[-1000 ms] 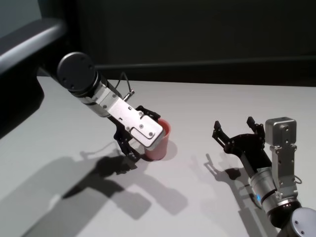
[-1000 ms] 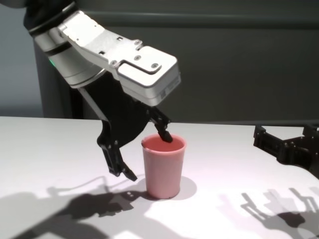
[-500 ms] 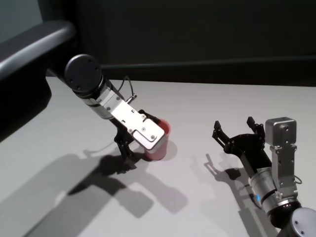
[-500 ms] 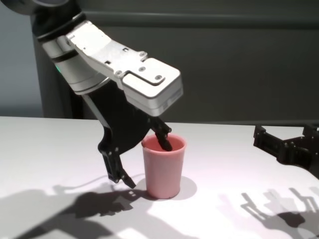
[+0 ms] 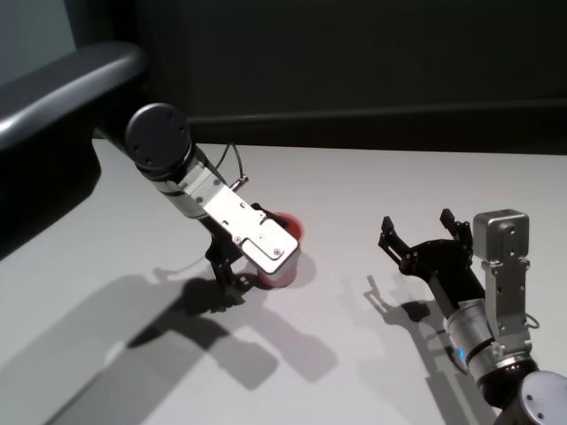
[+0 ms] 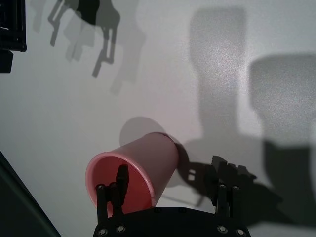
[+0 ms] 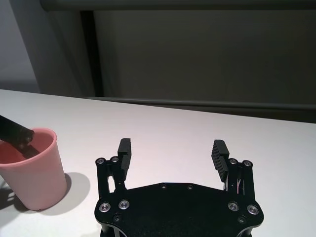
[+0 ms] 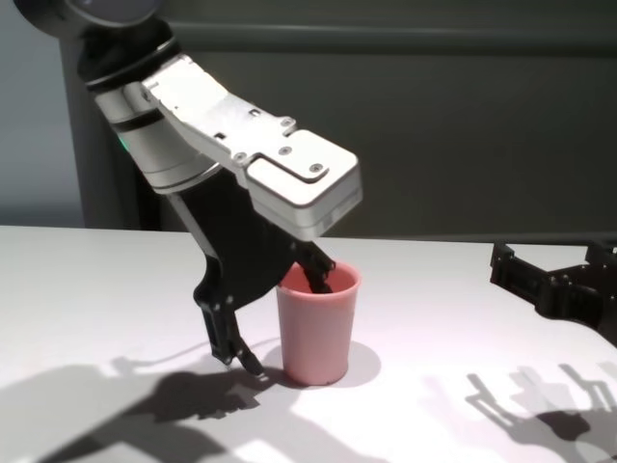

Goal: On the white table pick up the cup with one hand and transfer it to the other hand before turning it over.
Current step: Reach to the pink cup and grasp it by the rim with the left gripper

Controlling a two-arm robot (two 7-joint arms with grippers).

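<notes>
The pink cup [image 8: 316, 330] has one finger inside its rim [image 8: 317, 276], so I expect it to tip over onto its side with its base outward when I raise and level my left gripper.
The pink cup [image 5: 290, 226] stands upright on the white table [image 5: 354, 186], left of the middle. My left gripper [image 5: 254, 263], on the wrist with the green light, is open and straddles the cup's near wall. One finger is inside the cup and the other is outside, low by the table. In the chest view the cup [image 8: 316, 333] sits under the left gripper [image 8: 284, 323]. The left wrist view shows the cup's wall between the spread jaws of the left gripper [image 6: 170, 168]. My right gripper [image 5: 416, 223] is open and empty, to the right of the cup.
A dark wall and ledge [image 5: 372, 115] run along the table's far edge. The right wrist view shows the cup [image 7: 34, 170] off to one side of the open right gripper [image 7: 170, 148]. Bare tabletop [image 8: 96, 270] surrounds the cup.
My left arm has come lower, and its inner finger has sunk deeper into the cup. The cup and the right arm have not moved.
</notes>
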